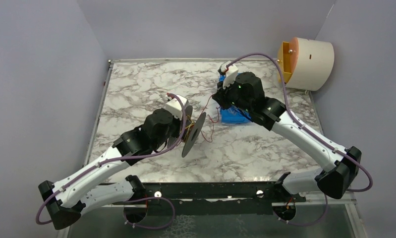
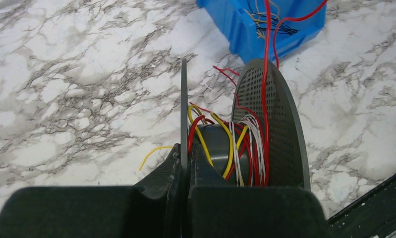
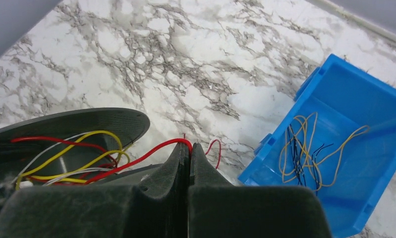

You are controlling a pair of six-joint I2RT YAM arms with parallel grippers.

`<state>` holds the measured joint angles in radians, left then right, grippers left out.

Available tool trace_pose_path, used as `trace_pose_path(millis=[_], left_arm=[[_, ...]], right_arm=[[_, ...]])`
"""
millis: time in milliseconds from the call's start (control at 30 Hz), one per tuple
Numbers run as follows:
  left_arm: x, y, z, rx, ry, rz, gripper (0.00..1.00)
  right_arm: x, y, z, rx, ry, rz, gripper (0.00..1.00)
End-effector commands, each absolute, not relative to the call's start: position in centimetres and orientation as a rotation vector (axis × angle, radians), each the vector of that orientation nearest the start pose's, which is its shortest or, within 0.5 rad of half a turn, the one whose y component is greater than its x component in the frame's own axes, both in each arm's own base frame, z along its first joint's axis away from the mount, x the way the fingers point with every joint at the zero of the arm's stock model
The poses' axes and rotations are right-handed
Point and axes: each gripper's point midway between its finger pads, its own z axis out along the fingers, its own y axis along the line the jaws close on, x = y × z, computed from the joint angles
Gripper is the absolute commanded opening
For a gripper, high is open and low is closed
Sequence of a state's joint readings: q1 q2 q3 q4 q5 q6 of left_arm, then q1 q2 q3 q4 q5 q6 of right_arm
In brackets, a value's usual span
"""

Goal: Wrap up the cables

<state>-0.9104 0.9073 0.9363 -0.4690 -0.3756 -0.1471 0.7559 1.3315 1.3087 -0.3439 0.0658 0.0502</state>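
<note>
The red cable (image 1: 206, 104) runs from the spool's middle past the spool's far edge, so the robot's right gripper keeps lowering the cable and lets go of it beside the spool (image 1: 216, 129).
A black spool (image 1: 193, 135) is held tilted in the air above mid-table. My left gripper (image 2: 184, 154) is shut on its thin near flange (image 2: 184, 99). The perforated far flange (image 2: 277, 124) faces the blue bin. Red, yellow and white cables (image 2: 235, 148) lie wound loosely round the grey hub. One red cable (image 3: 136, 159) runs from the spool up to my right gripper (image 3: 190, 147), which is shut on it, and a short red end (image 3: 216, 148) curls out beyond the fingertips. In the top view that red cable (image 1: 209, 119) hangs between the spool and the right arm.
A blue bin (image 3: 369, 208) with loose orange and black wires (image 3: 305, 148) sits on the marble table (image 1: 136, 89) under the right arm. A loose yellow wire end (image 2: 153, 151) lies left of the spool. A cream drum (image 1: 310, 62) stands at the back right corner.
</note>
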Motion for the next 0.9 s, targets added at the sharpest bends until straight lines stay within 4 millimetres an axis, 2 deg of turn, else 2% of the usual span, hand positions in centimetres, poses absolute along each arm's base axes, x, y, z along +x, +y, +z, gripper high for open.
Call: trace_pose_path(millis=[0,200,400,633,867], left_arm=[[20.9,-21.0,28.3,0.598,1.844,-0.460,0.00],[18.8,-21.7,32.5,0.614,1.753,-0.630,0.00],[17.0,-21.8,37.6,0.592,1.645,-0.768,0.00],[16.1,-21.7,41.6,0.566,1.569,-0.847,0.00],[15.1,-21.7,44.7,0.552,1.505,-0.920,0.00]], right_arm=[[32.9,28.1,28.4,-0.566,1.863,0.563,0.01],[32.6,27.6,23.5,-0.549,1.945,0.614,0.01],[30.8,28.1,20.4,-0.558,1.973,0.727,0.01],[28.2,29.5,18.4,-0.575,1.958,0.921,0.04],[27.0,29.7,18.3,-0.568,1.905,1.004,0.24]])
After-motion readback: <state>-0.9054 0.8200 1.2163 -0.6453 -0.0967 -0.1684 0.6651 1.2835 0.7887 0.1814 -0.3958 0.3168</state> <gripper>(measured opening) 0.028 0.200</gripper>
